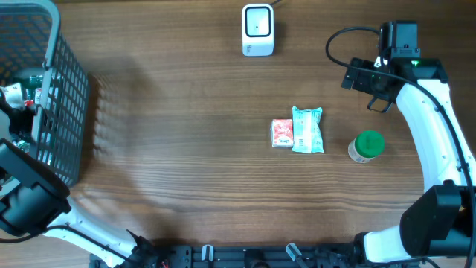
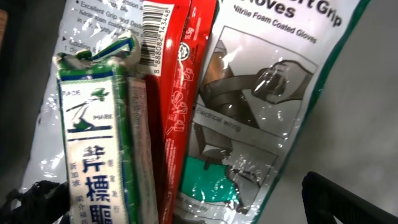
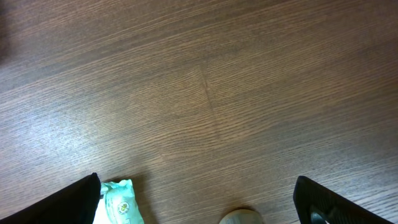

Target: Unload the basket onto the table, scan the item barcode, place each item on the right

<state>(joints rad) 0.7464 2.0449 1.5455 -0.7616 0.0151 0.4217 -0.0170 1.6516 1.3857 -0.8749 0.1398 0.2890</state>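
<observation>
The green-and-white box (image 2: 94, 140) is resting on the gloves pack, so the robot's left gripper should first take the box out and put it down next to the basket (image 1: 111, 164).
My left gripper (image 2: 193, 206) is open low inside the plastic basket (image 1: 63, 97), its fingers either side of packed items. Between them lie a green-and-white box with Chinese print (image 2: 93, 143), a red packet (image 2: 180, 93) showing a barcode (image 2: 155, 37), and a clear gloves pack (image 2: 261, 106). Nothing is gripped. The white scanner (image 1: 258, 30) stands at the table's far edge. My right gripper (image 1: 366, 88) hangs open over bare wood, above and beyond a mint packet (image 3: 118, 202) and a jar (image 3: 241, 218).
On the table's middle right lie a pink packet (image 1: 282, 132), the mint packet (image 1: 307, 129) touching it, and a green-lidded jar (image 1: 367, 146). The basket fills the left edge, with the left arm (image 1: 26, 197) reaching into it.
</observation>
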